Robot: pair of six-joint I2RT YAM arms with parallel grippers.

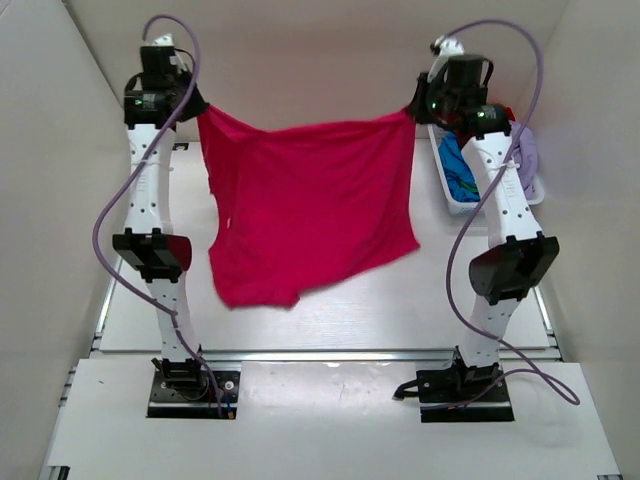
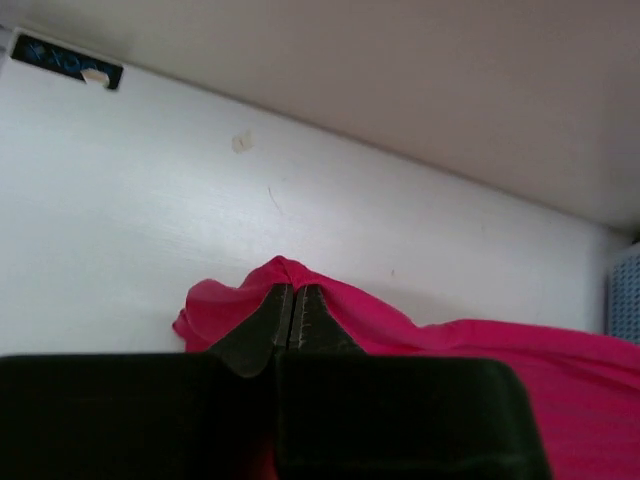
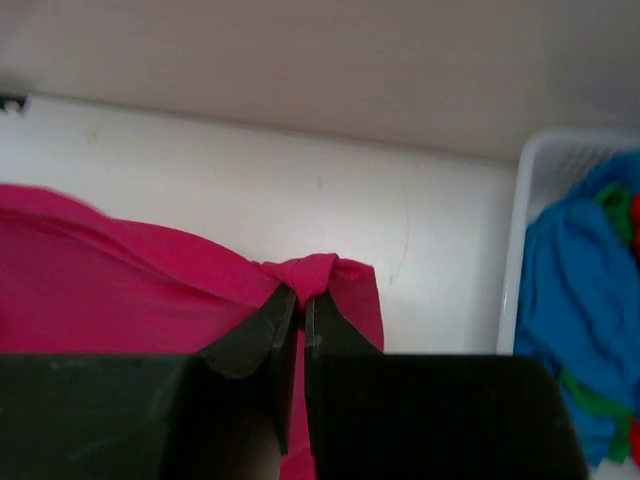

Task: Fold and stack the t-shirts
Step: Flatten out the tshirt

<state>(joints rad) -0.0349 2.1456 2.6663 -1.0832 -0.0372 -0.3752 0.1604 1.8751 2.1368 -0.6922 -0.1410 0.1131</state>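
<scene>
I should pull the held corners (image 1: pixel 214 118) back with my left gripper and my right gripper and lay the t-shirt flat before folding, because the magenta-pink t-shirt's lower hem (image 1: pixel 296 296) slants toward me.
A magenta-pink t-shirt (image 1: pixel 310 205) hangs stretched between both arms at the far side of the table, its lower part draped on the tabletop. My left gripper (image 1: pixel 197 112) is shut on the shirt's left corner; in the left wrist view the cloth (image 2: pixel 480 350) bunches over the closed gripper (image 2: pixel 292 288). My right gripper (image 1: pixel 412 112) is shut on the right corner, and the fabric (image 3: pixel 120 280) bunches over that gripper (image 3: pixel 302 295). More t-shirts, blue (image 3: pixel 580 300) with red and green, lie in the basket.
A white slatted basket (image 1: pixel 452 199) stands at the far right of the table, behind the right arm; its rim (image 3: pixel 520 230) shows in the right wrist view. White walls enclose the table on the left, back and right.
</scene>
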